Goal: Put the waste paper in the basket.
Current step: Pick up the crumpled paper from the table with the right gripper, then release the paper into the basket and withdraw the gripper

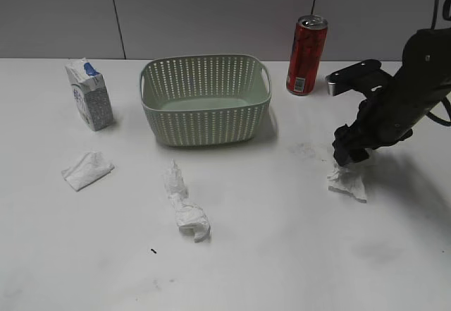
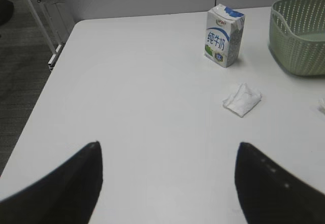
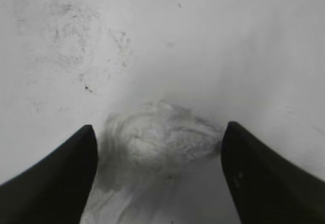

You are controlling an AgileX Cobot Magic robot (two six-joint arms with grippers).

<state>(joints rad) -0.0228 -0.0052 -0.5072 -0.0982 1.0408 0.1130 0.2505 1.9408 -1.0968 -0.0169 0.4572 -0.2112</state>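
Note:
I expect the white paper wad (image 1: pixel 347 178) to bunch up between the fingers when I lift it, because the paper's loose end (image 1: pixel 356 192) is thin and creased.
Three crumpled white wads of waste paper lie on the white table: one at the left (image 1: pixel 87 169), also in the left wrist view (image 2: pixel 242 99), one long wad in the middle (image 1: pixel 184 204), and one at the right (image 1: pixel 348 182). The sage-green basket (image 1: pixel 206 124) stands empty at the back centre; its edge shows in the left wrist view (image 2: pixel 299 31). My right gripper (image 1: pixel 344 157) is open and down over the right wad (image 3: pixel 162 140), one finger on each side of it. My left gripper (image 2: pixel 167 155) is open and empty above bare table, out of the exterior view.
A milk carton with a blue mark (image 1: pixel 89 94) stands left of the basket, also in the left wrist view (image 2: pixel 224 36). A tall red can (image 1: pixel 306 55) stands right of the basket. The table's left edge (image 2: pixel 51 82) drops to a dark floor.

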